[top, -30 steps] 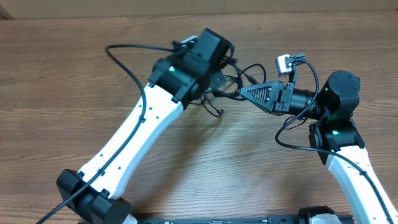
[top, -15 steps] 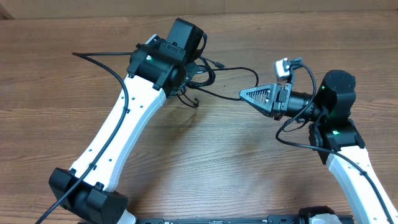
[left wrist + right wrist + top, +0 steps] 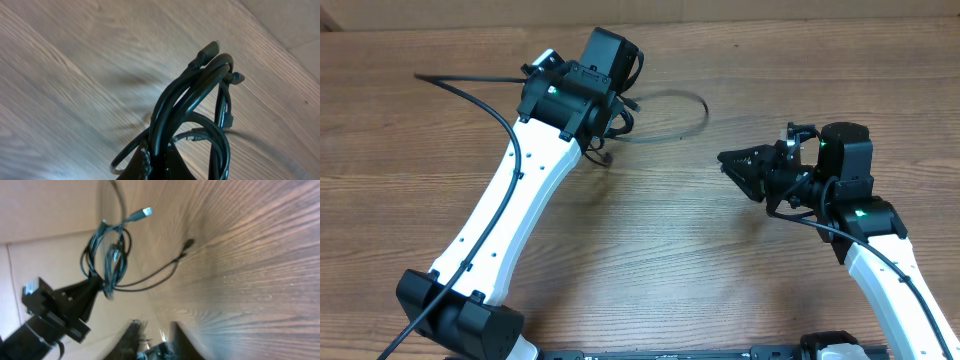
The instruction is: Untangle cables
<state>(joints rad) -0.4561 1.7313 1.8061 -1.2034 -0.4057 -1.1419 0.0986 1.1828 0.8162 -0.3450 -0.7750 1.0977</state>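
My left gripper should turn and bring the cables [image 3: 622,122] over for my right gripper to take, because they hang too far away for my empty right gripper to reach.
The cables [image 3: 692,108] are a bundle of thin black cords with small plugs, hanging from my left gripper [image 3: 610,122] at the far left-centre of the table. One loop trails to the right, blurred by motion. In the left wrist view my left gripper [image 3: 160,156] is shut on the cables [image 3: 200,85], which loop upward with plugs at the top. My right gripper [image 3: 738,168] is open and empty, well right of the bundle. The right wrist view shows its open jaws [image 3: 152,336] with the cables [image 3: 111,255] hanging far ahead.
The brown wooden table [image 3: 650,250] lies under both arms. A thick black cable fixed to the left arm [image 3: 470,85] arcs out to the far left. A lighter board runs along the table's far edge [image 3: 770,10].
My right gripper has let go of the cable, opened and moved down. My left gripper moved left with the bundle, and the freed loop swings beside it.
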